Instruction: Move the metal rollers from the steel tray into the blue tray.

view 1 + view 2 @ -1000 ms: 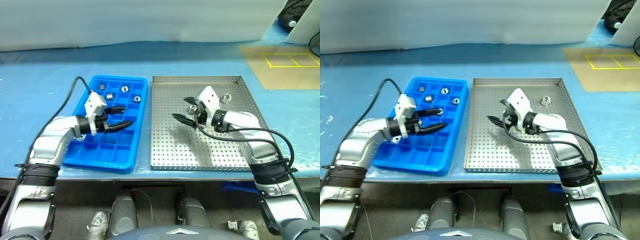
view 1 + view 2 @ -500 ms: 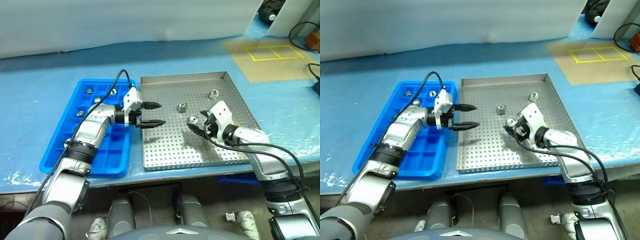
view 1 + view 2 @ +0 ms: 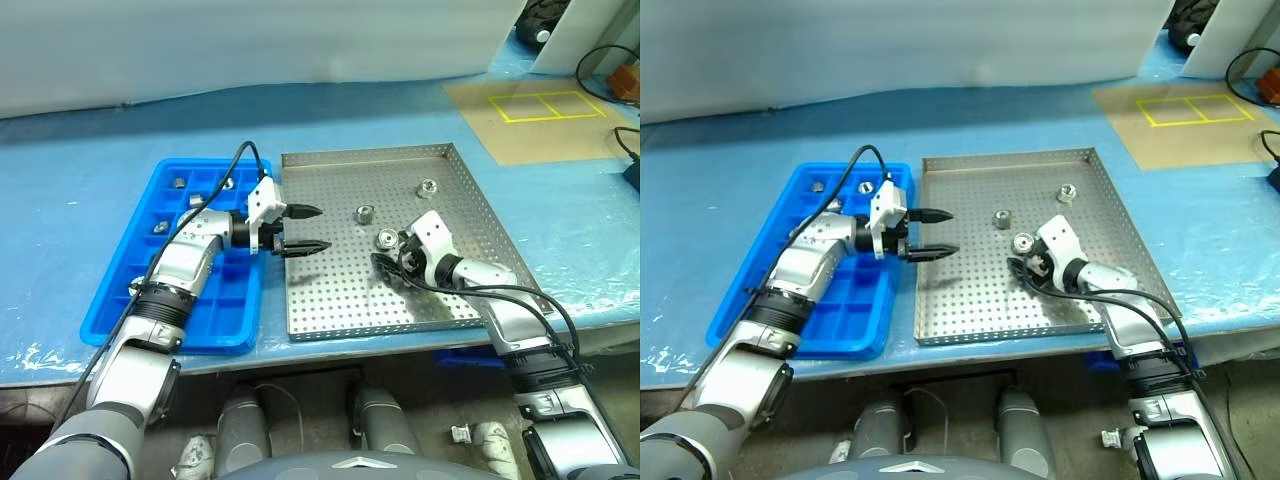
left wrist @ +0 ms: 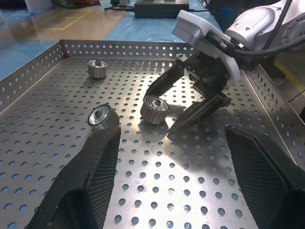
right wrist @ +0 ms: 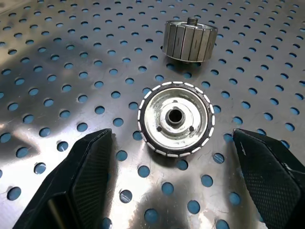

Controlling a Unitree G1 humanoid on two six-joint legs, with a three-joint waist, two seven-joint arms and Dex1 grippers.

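Note:
My right gripper blocks my left gripper's way to the middle roller point(image 3: 387, 239), so next my right gripper backs off before my left gripper takes that roller point(image 3: 1022, 243).
The steel tray point(image 3: 340, 300) lies in the middle of the table with the blue tray point(image 3: 118, 300) to its left. Three metal rollers sit on the steel tray: one point(image 3: 386, 238) in the middle, one point(image 3: 363, 212) just beyond it, one point(image 3: 427, 187) near the far right. My right gripper point(image 3: 389, 251) is open low over the tray, and its fingers point(image 5: 90, 167) straddle the middle roller point(image 5: 175, 118) without touching it. My left gripper point(image 3: 321, 227) hangs open and empty over the steel tray's left part, pointing right. Several rollers point(image 3: 178, 182) lie in the blue tray's far compartments.
A pale blue cover point(image 3: 90, 150) lies over the table. A brown mat with yellow lines point(image 3: 535, 115) sits at the far right. My right gripper point(image 4: 200, 102) also shows in the left wrist view, beside the middle roller point(image 4: 155, 109).
The camera has swung. My left gripper moved right, from over the blue tray to over the steel tray's left side. My right gripper sank down around the middle roller.

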